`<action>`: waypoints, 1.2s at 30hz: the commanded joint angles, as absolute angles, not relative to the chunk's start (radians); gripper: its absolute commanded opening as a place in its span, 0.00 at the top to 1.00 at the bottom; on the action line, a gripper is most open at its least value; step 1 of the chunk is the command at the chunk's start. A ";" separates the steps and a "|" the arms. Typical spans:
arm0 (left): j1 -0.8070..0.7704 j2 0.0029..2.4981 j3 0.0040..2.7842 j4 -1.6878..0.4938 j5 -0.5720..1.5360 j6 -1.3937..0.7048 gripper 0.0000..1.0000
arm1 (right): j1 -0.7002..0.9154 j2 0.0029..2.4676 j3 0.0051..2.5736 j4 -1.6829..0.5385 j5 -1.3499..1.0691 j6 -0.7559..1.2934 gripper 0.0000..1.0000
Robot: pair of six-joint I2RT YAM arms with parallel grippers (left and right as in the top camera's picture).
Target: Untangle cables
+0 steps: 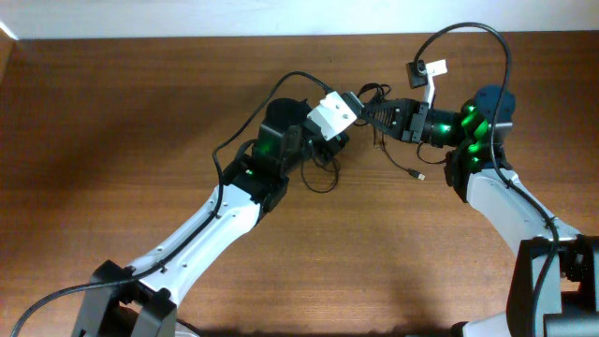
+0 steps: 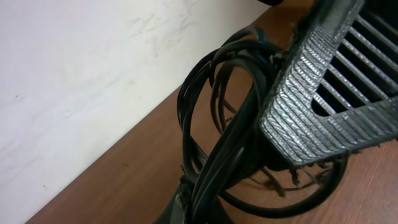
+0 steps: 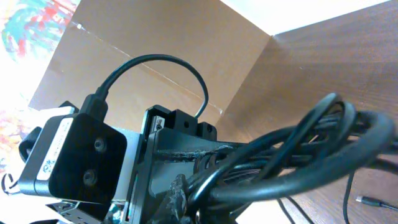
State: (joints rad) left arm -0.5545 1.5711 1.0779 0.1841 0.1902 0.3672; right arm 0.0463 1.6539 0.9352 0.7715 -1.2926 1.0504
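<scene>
The same heap of looped cords is pinched by both grippers, so next my right gripper opens and moves back to let the cords' loops spread before it grips again.
The cables are thin black cords bunched in a tangle at the table's back centre. One loop hangs toward the front, and a loose end with a small plug lies to the right. My left gripper and right gripper meet tip to tip at the tangle. In the left wrist view the jaws are shut on a bundle of cords, with the right gripper's ribbed finger close above. In the right wrist view the jaws are shut on looped cords.
The brown wooden table ends at a white wall at the back. A thicker black robot cable arcs above the right arm. The left arm's camera box is close to the right gripper. A plug lies on the wood.
</scene>
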 commanded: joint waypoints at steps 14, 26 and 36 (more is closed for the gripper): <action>-0.559 1.574 1.076 0.198 0.194 0.380 1.00 | 0.046 1.635 0.948 0.775 -1.296 1.044 0.91; -0.548 1.574 1.076 0.208 0.060 0.261 1.00 | 0.046 1.635 0.948 0.777 -1.425 1.044 0.96; -0.494 1.574 1.076 0.027 0.017 0.030 1.00 | 0.046 1.631 0.948 1.576 -1.482 1.265 0.96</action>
